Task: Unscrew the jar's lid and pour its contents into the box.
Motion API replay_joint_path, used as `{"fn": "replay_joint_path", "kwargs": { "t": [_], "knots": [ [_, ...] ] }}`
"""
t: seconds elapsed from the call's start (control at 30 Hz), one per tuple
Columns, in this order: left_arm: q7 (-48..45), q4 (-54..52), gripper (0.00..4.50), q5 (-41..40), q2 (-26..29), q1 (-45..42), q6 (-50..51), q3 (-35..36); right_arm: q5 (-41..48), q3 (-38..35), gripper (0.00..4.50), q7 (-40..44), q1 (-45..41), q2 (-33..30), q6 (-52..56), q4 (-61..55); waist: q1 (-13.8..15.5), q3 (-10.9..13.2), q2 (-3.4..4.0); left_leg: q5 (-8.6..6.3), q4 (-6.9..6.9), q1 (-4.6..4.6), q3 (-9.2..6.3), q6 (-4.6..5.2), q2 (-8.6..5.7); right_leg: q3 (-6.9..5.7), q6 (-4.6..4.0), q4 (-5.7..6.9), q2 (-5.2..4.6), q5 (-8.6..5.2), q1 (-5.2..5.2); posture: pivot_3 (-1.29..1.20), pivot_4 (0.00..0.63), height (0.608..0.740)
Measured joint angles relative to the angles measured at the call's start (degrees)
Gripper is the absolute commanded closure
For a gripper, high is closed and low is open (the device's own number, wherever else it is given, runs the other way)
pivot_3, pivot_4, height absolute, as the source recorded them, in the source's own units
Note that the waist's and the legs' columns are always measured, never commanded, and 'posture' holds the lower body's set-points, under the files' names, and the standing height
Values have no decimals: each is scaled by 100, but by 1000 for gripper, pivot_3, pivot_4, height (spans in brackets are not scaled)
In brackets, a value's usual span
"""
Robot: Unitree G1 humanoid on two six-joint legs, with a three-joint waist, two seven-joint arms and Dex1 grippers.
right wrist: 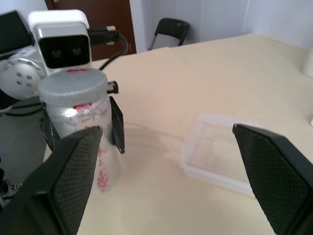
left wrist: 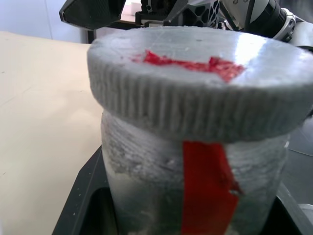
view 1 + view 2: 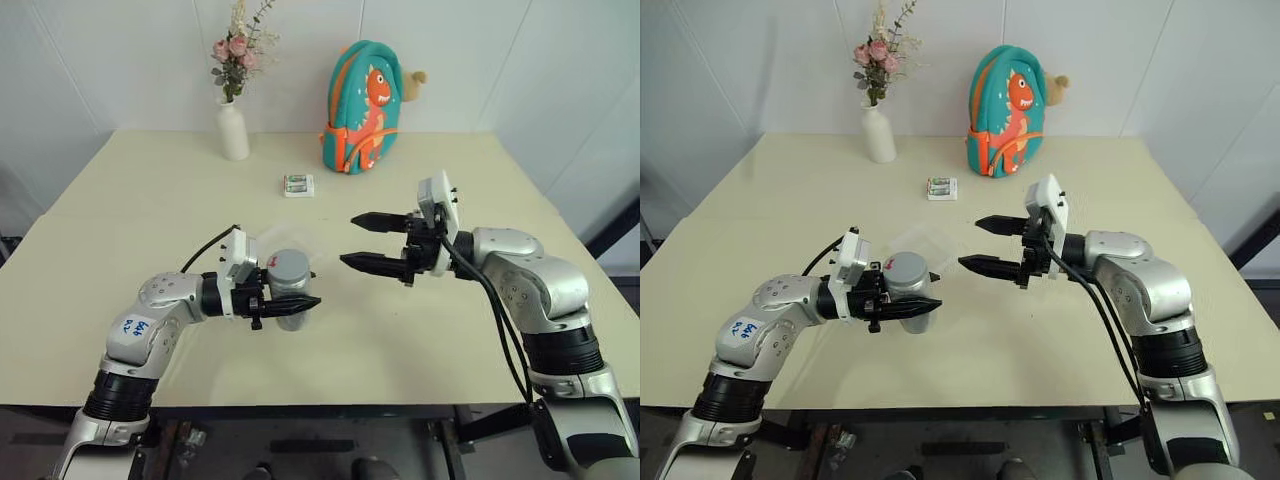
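The ribbed rim (image 1: 78, 99) runs around the grey lid (image 3: 289, 266) as a separate cap, so the lid will come off in one piece when I unscrew it and lift it.
My left gripper (image 3: 297, 296) is shut on the jar (image 3: 289, 287), holding it upright just above the table. The jar is small and cloudy-clear, with a strip of red tape down its side (image 2: 205, 186). The grey ribbed lid (image 2: 195, 83) sits on top of it, marked with a red smear. I cannot make out the contents through the jar's wall. My right gripper (image 3: 348, 241) hangs level to the right of the jar, pointing at it, open and empty, a short gap away. The box (image 1: 220, 156), a shallow transparent tray, lies on the table just behind the jar.
A white vase of flowers (image 3: 232, 128) and a teal dinosaur backpack (image 3: 362, 105) stand at the table's far edge. A small white-and-green packet (image 3: 298, 185) lies in front of them. The cream table (image 3: 150, 220) ends close below both arms.
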Motion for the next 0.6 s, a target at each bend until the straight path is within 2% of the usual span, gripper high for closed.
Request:
{"fn": "replay_joint_path", "kwargs": {
  "t": [0.23,0.4,0.6],
  "knots": [
    [-40,1,2500,0,4,0,0,3,440,74,13,-5,0,350,346,-544,31,0,1,0,8,-3,0,0,0,0,2,0,0,1,0,0,150,740],
    [-54,5,2500,0,13,-22,1,-2,399,443,13,-299,-274,900,353,-586,26,0,1,0,9,-2,0,0,0,1,2,3,1,1,-1,0,150,740],
    [-51,5,2500,0,-3,-26,1,-3,154,774,13,-436,-305,1090,326,-612,47,0,1,-2,8,-7,0,-2,-1,1,2,-1,-1,1,-2,0,150,740]
  ]
}}
